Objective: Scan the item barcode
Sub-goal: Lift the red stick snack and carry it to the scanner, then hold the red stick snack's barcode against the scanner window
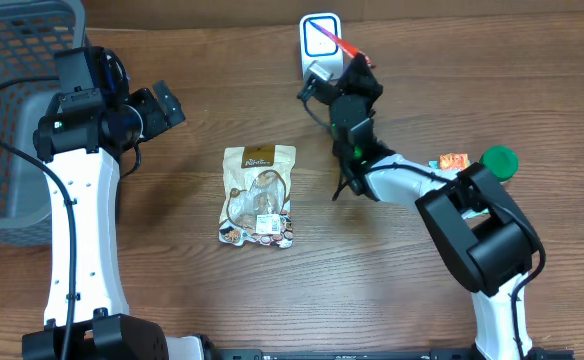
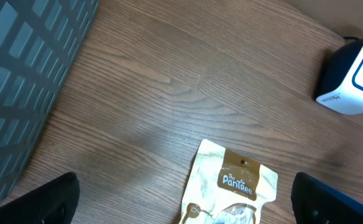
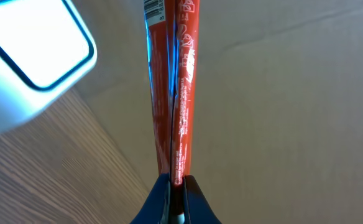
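The red packet's barcode (image 3: pixel 154 10) is off to the side of the scanner, so next my right gripper brings the packet down and moves the barcode close in front of the scanner's window (image 3: pixel 40 40).
My right gripper (image 1: pixel 356 62) is shut on a thin red packet (image 1: pixel 343 45), held edge-on just in front of the white scanner (image 1: pixel 319 38) at the back of the table. In the right wrist view the red packet (image 3: pixel 172 81) rises straight from the pinched fingertips of the right gripper (image 3: pixel 175 185), with a strip of barcode (image 3: pixel 153 9) at its top left. The scanner's window (image 3: pixel 32 50) is to its left. My left gripper (image 1: pixel 168 106) hovers open and empty over the table left of a beige snack pouch (image 1: pixel 259 194).
A grey mesh basket (image 1: pixel 12 100) fills the far left. A green lid (image 1: pixel 499 160) and a small orange packet (image 1: pixel 453 160) lie at the right. In the left wrist view the pouch (image 2: pixel 234 186) lies between the wide fingers (image 2: pixel 45 199).
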Controlling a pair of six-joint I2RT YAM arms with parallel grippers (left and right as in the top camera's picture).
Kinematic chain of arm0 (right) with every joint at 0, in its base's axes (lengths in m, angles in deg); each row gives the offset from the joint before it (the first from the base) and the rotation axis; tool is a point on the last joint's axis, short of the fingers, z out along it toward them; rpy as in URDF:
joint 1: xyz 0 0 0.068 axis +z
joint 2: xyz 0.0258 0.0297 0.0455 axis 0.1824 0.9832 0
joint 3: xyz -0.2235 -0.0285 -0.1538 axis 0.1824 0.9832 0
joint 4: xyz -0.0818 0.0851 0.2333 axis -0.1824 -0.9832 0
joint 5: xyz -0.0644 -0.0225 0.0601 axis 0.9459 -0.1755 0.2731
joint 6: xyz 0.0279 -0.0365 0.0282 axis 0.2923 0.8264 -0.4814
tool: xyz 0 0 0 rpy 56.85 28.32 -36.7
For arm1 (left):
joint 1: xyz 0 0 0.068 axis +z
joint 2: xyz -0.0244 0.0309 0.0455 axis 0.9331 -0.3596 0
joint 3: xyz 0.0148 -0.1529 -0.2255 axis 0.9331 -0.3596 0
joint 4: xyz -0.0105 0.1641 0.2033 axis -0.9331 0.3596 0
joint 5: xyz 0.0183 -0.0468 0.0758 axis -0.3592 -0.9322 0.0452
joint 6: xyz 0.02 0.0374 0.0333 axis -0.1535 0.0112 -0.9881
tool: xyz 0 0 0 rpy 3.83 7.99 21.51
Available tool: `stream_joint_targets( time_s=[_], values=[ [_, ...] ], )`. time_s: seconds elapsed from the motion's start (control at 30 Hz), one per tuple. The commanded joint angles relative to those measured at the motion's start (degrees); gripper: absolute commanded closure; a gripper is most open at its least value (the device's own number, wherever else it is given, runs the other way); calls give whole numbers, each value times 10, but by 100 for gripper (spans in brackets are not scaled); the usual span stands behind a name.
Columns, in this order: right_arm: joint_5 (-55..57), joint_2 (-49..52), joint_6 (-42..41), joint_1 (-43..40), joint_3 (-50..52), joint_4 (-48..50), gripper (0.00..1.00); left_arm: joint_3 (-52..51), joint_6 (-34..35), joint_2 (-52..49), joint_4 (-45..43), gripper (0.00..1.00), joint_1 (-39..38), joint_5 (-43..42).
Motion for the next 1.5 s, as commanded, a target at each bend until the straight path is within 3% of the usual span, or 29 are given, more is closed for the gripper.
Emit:
stream_joint_targets(
  time_s=[0.0,0.2,0.63,1.47],
  values=[
    [-26,20,28,-9,-3,15,96,7,-9,13,-1,0,0,2],
    [-33,77,137,-13,-42,44,96,7,-9,13,-1,0,0,2],
    [-37,131,111,-24,-184,0,96,7,-9,13,-1,0,0,2],
    [-22,196,125,-28,-189,-13,96,7,-9,13,-1,0,-1,2]
  ],
)
